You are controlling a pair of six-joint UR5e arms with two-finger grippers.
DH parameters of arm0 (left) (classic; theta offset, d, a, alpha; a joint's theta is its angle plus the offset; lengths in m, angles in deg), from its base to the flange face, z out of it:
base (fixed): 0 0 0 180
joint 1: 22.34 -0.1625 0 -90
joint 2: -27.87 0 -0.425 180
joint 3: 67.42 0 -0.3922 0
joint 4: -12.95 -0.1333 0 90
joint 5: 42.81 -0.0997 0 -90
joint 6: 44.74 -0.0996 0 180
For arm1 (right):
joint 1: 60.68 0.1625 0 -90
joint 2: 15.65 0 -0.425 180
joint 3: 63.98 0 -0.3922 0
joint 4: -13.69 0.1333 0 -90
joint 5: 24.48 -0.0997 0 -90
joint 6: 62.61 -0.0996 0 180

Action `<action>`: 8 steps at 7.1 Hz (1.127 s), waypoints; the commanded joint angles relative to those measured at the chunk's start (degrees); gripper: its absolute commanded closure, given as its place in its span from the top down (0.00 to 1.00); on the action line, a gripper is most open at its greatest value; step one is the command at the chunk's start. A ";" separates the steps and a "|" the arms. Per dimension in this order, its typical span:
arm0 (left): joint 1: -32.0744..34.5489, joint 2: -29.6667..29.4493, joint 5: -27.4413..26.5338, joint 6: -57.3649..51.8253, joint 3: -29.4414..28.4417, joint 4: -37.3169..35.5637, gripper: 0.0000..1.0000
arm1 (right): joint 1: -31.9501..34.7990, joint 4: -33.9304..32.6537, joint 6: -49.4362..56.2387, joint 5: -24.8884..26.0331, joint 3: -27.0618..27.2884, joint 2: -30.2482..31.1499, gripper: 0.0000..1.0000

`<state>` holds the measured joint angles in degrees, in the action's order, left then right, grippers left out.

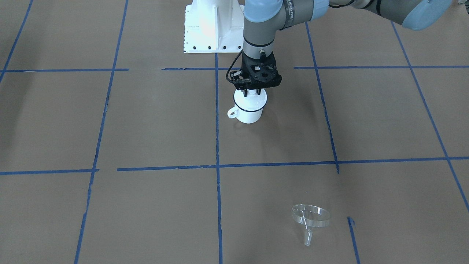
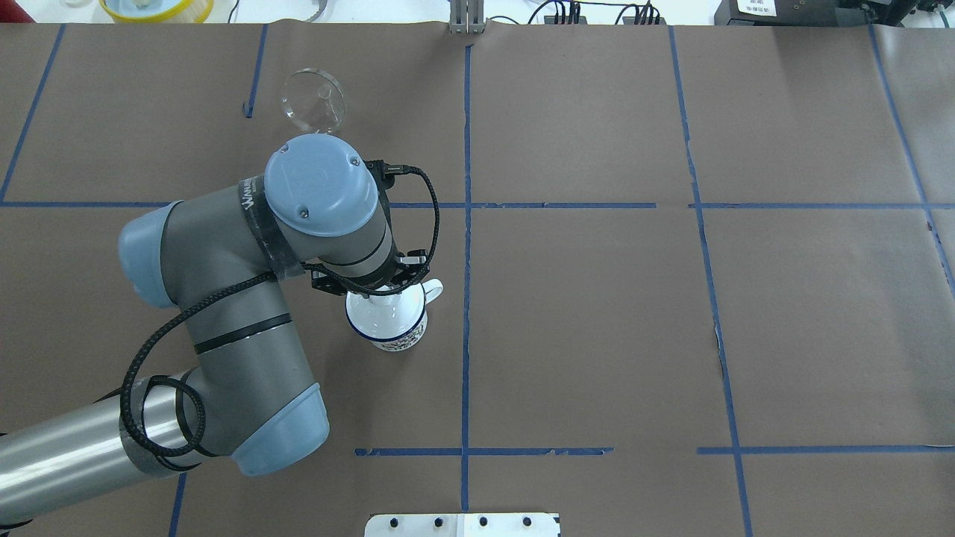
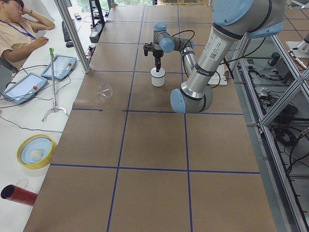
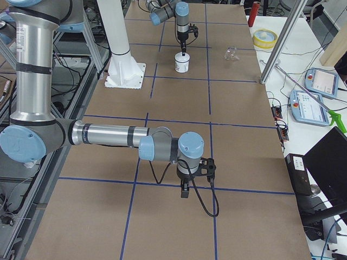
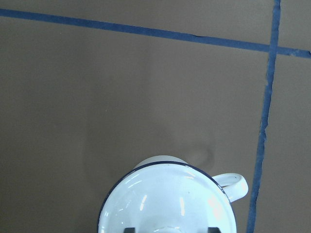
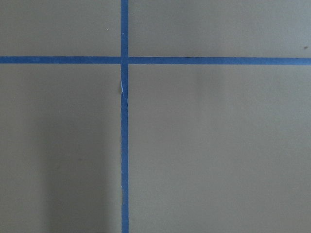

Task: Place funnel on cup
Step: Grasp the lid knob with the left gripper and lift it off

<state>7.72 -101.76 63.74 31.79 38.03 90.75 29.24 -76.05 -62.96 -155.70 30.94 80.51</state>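
Observation:
The lid (image 1: 250, 102) will come away at once when I lift it and leave the cup standing, because it is sitting inside the dark blue rim (image 1: 250, 110).
The white enamel cup (image 1: 249, 113) with a dark blue rim stands near the table's middle, its handle (image 5: 236, 183) to one side. A round white lid (image 5: 165, 204) with a knob sits on it. My left gripper (image 1: 252, 92) hangs straight down over the lid, jaws open on either side of the knob with small gaps. The clear funnel (image 1: 310, 217) lies tilted on the table's far side, apart from the cup, also seen from overhead (image 2: 313, 101). My right gripper (image 4: 184, 190) hangs over bare table at the robot's right end; whether it is open or shut I cannot tell.
The white robot base plate (image 1: 209, 35) stands behind the cup. A yellow bowl (image 3: 36, 151), a red cylinder (image 3: 17, 193), a metal stand (image 3: 54, 92) and tablets (image 3: 60, 66) lie beyond the table's far edge, near a seated operator (image 3: 19, 29).

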 commanded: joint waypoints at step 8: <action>8.97 21.43 2.27 -18.15 23.73 -1.84 0.00 | 0.00 0.00 0.00 0.00 0.00 0.00 1.00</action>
<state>16.00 -90.23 65.83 17.96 57.87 83.56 29.24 -76.05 -62.96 -155.71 30.94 80.51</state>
